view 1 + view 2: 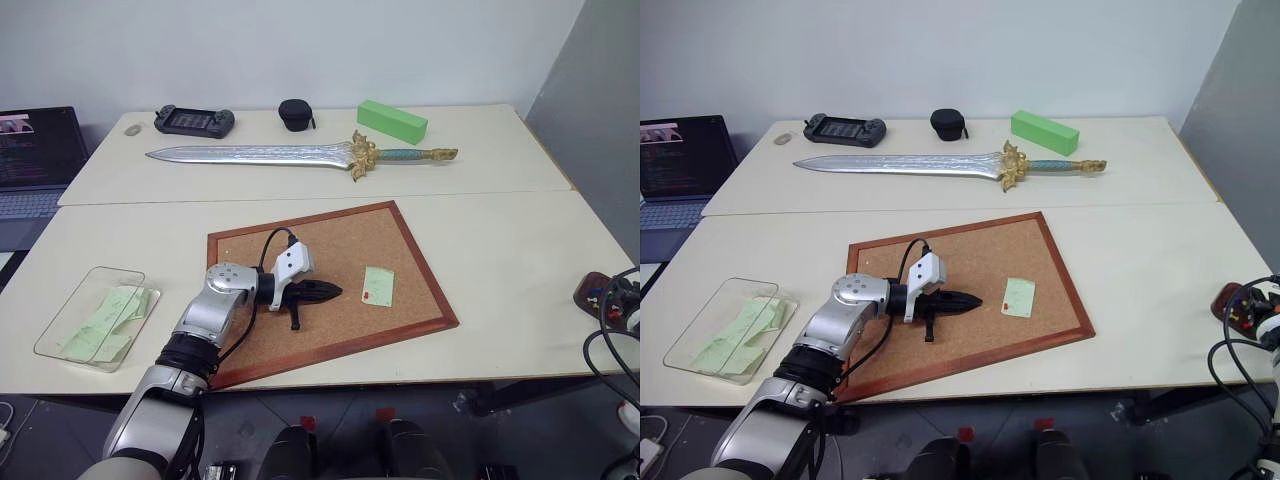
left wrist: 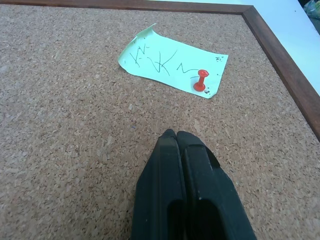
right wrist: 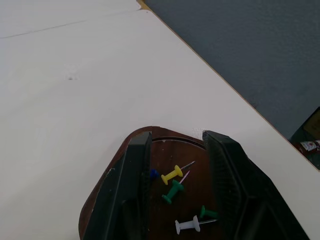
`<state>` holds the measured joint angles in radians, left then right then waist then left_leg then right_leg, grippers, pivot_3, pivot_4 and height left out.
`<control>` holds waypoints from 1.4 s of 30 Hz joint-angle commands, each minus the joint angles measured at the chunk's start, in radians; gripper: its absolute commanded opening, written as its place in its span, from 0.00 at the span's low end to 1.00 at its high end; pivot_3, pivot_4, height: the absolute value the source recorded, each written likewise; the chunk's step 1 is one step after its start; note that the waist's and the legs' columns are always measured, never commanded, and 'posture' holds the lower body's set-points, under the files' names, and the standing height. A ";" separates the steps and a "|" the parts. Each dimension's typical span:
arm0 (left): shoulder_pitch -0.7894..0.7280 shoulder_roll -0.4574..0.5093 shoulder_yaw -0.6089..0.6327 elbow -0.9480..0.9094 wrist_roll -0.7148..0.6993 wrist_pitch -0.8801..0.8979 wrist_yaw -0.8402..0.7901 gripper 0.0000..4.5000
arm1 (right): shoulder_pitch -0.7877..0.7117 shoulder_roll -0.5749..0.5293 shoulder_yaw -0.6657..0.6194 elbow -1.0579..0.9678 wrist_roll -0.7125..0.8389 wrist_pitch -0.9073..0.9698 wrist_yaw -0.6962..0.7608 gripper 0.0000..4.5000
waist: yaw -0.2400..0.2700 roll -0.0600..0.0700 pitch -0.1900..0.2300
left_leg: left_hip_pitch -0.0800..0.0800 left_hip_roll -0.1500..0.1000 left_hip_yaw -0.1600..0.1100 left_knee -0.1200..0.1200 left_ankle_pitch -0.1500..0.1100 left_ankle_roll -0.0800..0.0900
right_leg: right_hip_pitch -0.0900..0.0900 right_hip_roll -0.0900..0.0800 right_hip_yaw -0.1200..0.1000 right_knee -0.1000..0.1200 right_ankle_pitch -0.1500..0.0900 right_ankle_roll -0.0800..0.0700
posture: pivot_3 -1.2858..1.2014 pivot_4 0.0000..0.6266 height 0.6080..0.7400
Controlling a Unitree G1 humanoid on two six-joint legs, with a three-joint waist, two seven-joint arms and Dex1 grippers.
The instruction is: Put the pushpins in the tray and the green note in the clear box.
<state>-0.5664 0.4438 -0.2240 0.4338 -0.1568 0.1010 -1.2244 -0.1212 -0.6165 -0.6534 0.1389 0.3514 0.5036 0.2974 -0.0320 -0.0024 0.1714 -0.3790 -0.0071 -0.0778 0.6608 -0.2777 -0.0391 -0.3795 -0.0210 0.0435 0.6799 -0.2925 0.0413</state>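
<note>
My left gripper is clear of the red pushpin [image 2: 201, 79], which is upright, so my right gripper keeps going, open, to the green note's pinned corner [image 1: 367, 297] and closes there.
The green note [image 2: 170, 65] lies on the corkboard [image 1: 250, 250], held at one corner by a red pushpin [image 2: 200, 80]. My left gripper [image 2: 176, 135] is shut and empty. It rests low over the cork, pointing at the note from a short way off. At the table's right edge my right gripper [image 3: 177, 137] stands open over the dark brown tray [image 3: 117, 160], with nothing between its fingers. Yellow [image 3: 172, 174], green [image 3: 172, 192], white [image 3: 187, 225] and blue [image 3: 153, 173] pushpins lie in the tray. The clear box [image 1: 118, 272] sits at the front left and holds pale green notes.
A long silver sword [image 1: 290, 155], a bright green block [image 1: 392, 121], a black case [image 1: 296, 114] and a handheld console [image 1: 194, 121] lie on the far table. A laptop [image 1: 35, 150] stands at the left. The table edge runs just beyond the tray.
</note>
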 commanded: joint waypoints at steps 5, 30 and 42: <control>-0.003 0.003 -0.016 0.030 0.024 0.005 -0.009 0.00 | 0.083 -0.041 0.220 -0.353 0.086 -0.166 0.367 0.38 | -0.001 0.000 0.000 | 0.000 0.001 0.000 0.000 0.000 0.000 | 0.000 0.001 0.000 0.000 0.000 0.000 | 0.52 0.24 1.00; 0.018 0.014 -0.012 -0.013 0.021 0.021 0.009 0.00 | -0.163 0.207 0.885 -0.143 -0.139 -0.414 0.579 0.38 | 0.000 -0.002 0.001 | -0.001 0.001 -0.005 0.001 0.000 0.000 | -0.001 0.000 -0.002 0.000 0.000 0.000 | 0.52 0.24 1.00; 0.034 0.024 -0.010 -0.032 0.017 0.024 0.011 0.00 | -0.237 0.283 0.893 0.000 -0.161 -0.452 0.589 0.38 | 0.000 -0.002 0.001 | 0.000 0.001 -0.006 0.001 0.000 0.000 | -0.002 0.000 -0.002 0.000 0.000 0.000 | 0.52 0.24 1.00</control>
<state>-0.5538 0.4544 -0.2255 0.4010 -0.1551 0.1078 -1.2112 -0.3385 -0.3384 0.2411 0.1464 0.1909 0.0744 0.8729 -0.0322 -0.0046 0.1727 -0.3795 -0.0060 -0.0836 0.6614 -0.2776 -0.0392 -0.3812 -0.0207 0.0415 0.6801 -0.2925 0.0412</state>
